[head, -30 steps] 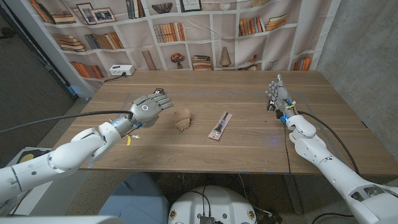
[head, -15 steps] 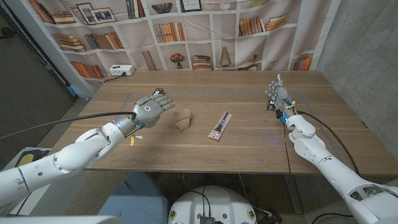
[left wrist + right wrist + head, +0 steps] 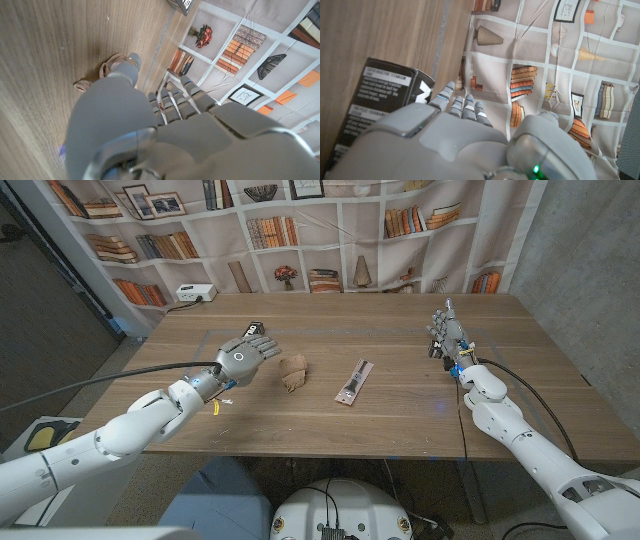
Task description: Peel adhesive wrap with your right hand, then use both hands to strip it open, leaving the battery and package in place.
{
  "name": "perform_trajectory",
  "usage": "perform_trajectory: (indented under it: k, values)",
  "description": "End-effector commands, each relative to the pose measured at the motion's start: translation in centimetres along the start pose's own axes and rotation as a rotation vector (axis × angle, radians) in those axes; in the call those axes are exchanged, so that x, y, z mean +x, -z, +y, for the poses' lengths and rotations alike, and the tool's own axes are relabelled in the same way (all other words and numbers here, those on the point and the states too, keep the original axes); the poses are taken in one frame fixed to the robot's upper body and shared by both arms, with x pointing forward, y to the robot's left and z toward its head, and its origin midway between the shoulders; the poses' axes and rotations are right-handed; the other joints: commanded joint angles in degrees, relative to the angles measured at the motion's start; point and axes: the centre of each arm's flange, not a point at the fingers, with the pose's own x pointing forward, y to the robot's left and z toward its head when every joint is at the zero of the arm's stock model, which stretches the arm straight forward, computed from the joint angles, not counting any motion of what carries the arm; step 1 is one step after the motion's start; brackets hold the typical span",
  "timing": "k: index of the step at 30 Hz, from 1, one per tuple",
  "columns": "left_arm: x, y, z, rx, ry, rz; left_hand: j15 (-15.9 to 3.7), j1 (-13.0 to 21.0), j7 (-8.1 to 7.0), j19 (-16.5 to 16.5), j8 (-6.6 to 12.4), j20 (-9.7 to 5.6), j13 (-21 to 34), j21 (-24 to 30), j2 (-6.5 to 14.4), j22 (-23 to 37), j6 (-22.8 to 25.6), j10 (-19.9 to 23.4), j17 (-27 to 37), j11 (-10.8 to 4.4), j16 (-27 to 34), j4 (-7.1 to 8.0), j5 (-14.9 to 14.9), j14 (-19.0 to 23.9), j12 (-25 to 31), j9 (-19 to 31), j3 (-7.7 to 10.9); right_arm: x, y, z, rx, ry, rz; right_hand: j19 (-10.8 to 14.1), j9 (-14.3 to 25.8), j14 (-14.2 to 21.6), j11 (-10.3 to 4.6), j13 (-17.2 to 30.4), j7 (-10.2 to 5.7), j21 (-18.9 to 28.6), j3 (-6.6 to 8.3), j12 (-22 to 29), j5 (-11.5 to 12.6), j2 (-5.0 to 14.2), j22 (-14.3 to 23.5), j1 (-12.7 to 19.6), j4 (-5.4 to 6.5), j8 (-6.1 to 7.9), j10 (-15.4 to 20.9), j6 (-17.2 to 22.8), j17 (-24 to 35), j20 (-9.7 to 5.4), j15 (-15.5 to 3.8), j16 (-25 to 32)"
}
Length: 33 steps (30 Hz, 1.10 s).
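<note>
The brown adhesive wrap (image 3: 293, 371) is curled into a loop with a loose tail (image 3: 83, 85). It will keep its loop and drag that tail along when I lift it.
A crumpled brown adhesive wrap (image 3: 292, 372) lies on the wooden table (image 3: 400, 420), left of centre. To its right lies a long narrow battery package (image 3: 354, 382), flat and slanted. My left hand (image 3: 245, 352) hovers just left of the wrap with its fingers spread and nothing in it. The left wrist view has the left hand (image 3: 150, 125) close over the wrap (image 3: 107, 70). My right hand (image 3: 447, 332) stands at the far right of the table, fingers straight and pointing toward the shelves, holding nothing. In the right wrist view the right hand (image 3: 460, 135) has a black printed box (image 3: 375, 100) beside it.
A small black box (image 3: 255, 325) sits on the table just beyond my left hand. A white power strip (image 3: 196, 294) lies at the back left edge. A small yellow piece (image 3: 213, 406) lies by my left wrist. A bookshelf backdrop stands behind the table.
My left hand and forearm have edged slightly right, toward the wrap. The right hand, wrap and package have not moved.
</note>
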Motion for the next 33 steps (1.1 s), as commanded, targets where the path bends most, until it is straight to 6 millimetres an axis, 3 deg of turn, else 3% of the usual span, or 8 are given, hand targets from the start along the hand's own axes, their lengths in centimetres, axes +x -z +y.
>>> perform_trajectory:
  k: [1,33]
  values:
    - [0.37,-0.75,-0.44,0.006,-0.048,0.021,0.1,0.96,0.4,0.55,-0.18,0.07,0.18,0.39,0.18,0.34,-0.16,0.53,0.07,0.13,0.41,0.04,0.55,0.73,0.27,0.28,-0.31,-0.07,0.36,-0.34,0.006,0.009,0.006,-0.12,0.17,-0.17,-0.09,0.25,-0.11,0.24,0.17,0.16,-0.17,0.35,0.3,0.23,-0.15,0.04,0.25,0.19,0.27,-0.12,-0.41,0.42]
    - [1.14,-1.64,-1.32,0.01,-0.044,0.004,0.3,3.78,0.44,0.02,-0.1,0.4,0.27,0.1,0.69,0.4,0.54,0.03,0.05,0.11,0.11,-0.31,0.93,0.28,0.07,0.39,-0.7,0.1,0.12,-0.53,0.004,0.01,0.006,-0.18,0.17,-0.18,-0.06,0.25,-0.12,0.23,0.28,0.15,-0.21,0.33,0.3,0.18,-0.21,0.02,0.21,0.15,0.27,-0.11,-0.43,0.42]
